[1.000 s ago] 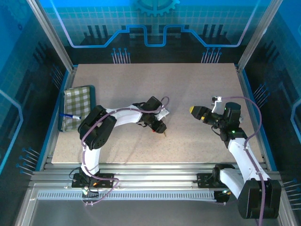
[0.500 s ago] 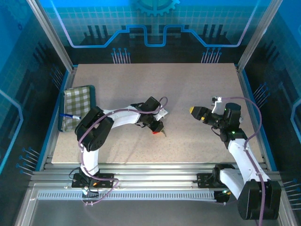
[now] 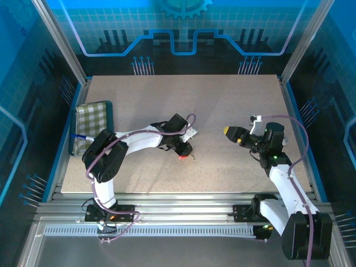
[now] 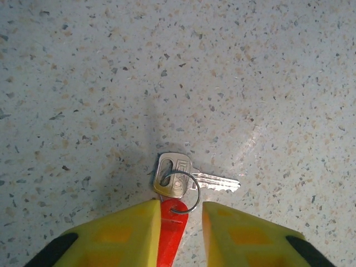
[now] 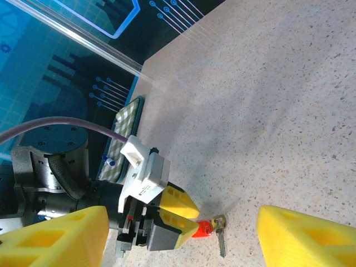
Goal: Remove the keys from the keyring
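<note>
My left gripper has the red tag off-centre in it, with a gap beside the tag. I should open wider and close on the tag's keyring end.
A small silver key lies flat on the speckled table, threaded on a thin wire keyring that also carries a red tag. My left gripper stands low over the tag, its yellow fingers slightly apart. The left finger touches the tag and a gap shows at the right finger. From above, the left gripper sits mid-table with the tag and key at its tip. My right gripper hovers wide open to the right, facing the key, with nothing between its fingers.
A green checked cloth with a blue-and-white pen lies in a tray at the table's left edge. Metal posts and blue walls ring the table. Bare tabletop lies between the two grippers.
The left arm's elbow has swung left, and its gripper has edged slightly left, the key shifting with it. The right arm has not moved.
</note>
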